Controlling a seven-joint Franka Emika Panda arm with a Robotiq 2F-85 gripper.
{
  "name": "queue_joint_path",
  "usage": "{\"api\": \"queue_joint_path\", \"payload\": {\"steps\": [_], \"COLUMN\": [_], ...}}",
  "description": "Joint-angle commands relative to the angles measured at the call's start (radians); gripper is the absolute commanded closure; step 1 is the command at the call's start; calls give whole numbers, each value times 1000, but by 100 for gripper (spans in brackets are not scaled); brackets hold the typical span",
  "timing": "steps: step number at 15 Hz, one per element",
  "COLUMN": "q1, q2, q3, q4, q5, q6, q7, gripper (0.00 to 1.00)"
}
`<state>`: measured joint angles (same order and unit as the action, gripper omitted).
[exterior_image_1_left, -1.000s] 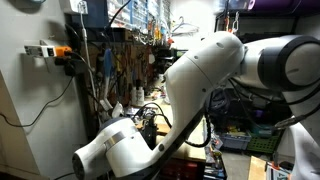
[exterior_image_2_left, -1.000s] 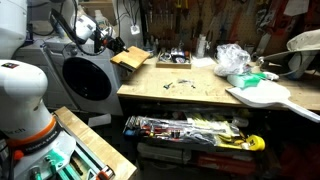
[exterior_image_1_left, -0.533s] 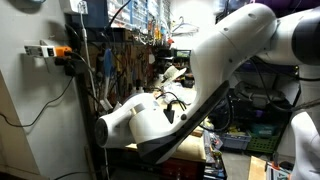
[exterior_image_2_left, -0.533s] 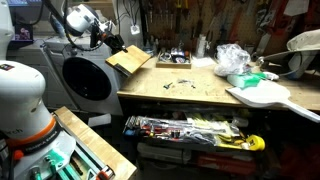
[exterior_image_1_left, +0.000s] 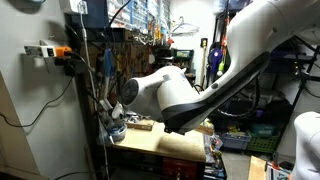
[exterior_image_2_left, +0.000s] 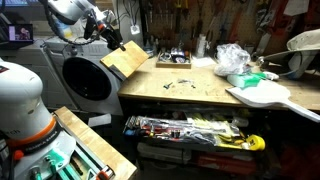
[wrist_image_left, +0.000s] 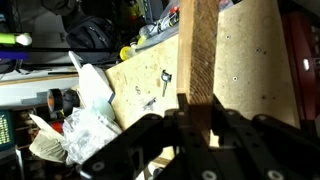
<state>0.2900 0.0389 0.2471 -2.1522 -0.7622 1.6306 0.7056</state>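
Observation:
The wooden board (exterior_image_2_left: 123, 60) sticks out at a slant past the workbench's end, so my gripper should bring it back over the workbench top (exterior_image_2_left: 148, 76) and turn it upright.
My gripper (wrist_image_left: 200, 115) is shut on the edge of a flat wooden board (wrist_image_left: 201, 45), which runs up between the two fingers in the wrist view. In an exterior view the gripper (exterior_image_2_left: 108, 37) holds the board (exterior_image_2_left: 126, 60) tilted steeply at the left end of the workbench (exterior_image_2_left: 190, 96), with the board's lower edge by the bench corner. In an exterior view the white arm (exterior_image_1_left: 170, 95) fills the middle and the gripper itself is hard to make out. A wooden piece (exterior_image_1_left: 140, 126) shows low beside the arm.
Small metal parts (exterior_image_2_left: 180, 84) lie mid-bench. A crumpled plastic bag (exterior_image_2_left: 232, 58) and a white shaped panel (exterior_image_2_left: 262, 95) sit at the right. A washing machine (exterior_image_2_left: 88, 80) stands left of the bench. A tool-filled drawer (exterior_image_2_left: 190, 130) is open below. Tools hang on the back wall.
The arm has swung upward and over, and the board has risen and tilted more steeply, still held.

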Motion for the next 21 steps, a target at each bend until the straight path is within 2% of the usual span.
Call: {"api": "queue_joint_path", "payload": {"steps": [1, 2, 3, 4, 7, 10, 12, 15, 21], "q1": [-5, -5, -5, -8, -21, -40, -50, -71, -102], "q2": [-2, -1, -1, 16, 39, 59, 76, 112, 203], "q3": [6, 6, 6, 2, -8, -22, -33, -53, -89], "q4": [-3, -5, -6, 15, 53, 94, 121, 161, 293], "q5": [1, 1, 1, -15, -27, -20, -17, 28, 192], "q6": [0, 2, 3, -23, 4, 76, 134, 204, 162], "q7": [0, 0, 0, -41, -214, -348, -387, -433, -568], "gripper": [77, 77, 94, 94, 94, 94, 94, 94, 94]}}
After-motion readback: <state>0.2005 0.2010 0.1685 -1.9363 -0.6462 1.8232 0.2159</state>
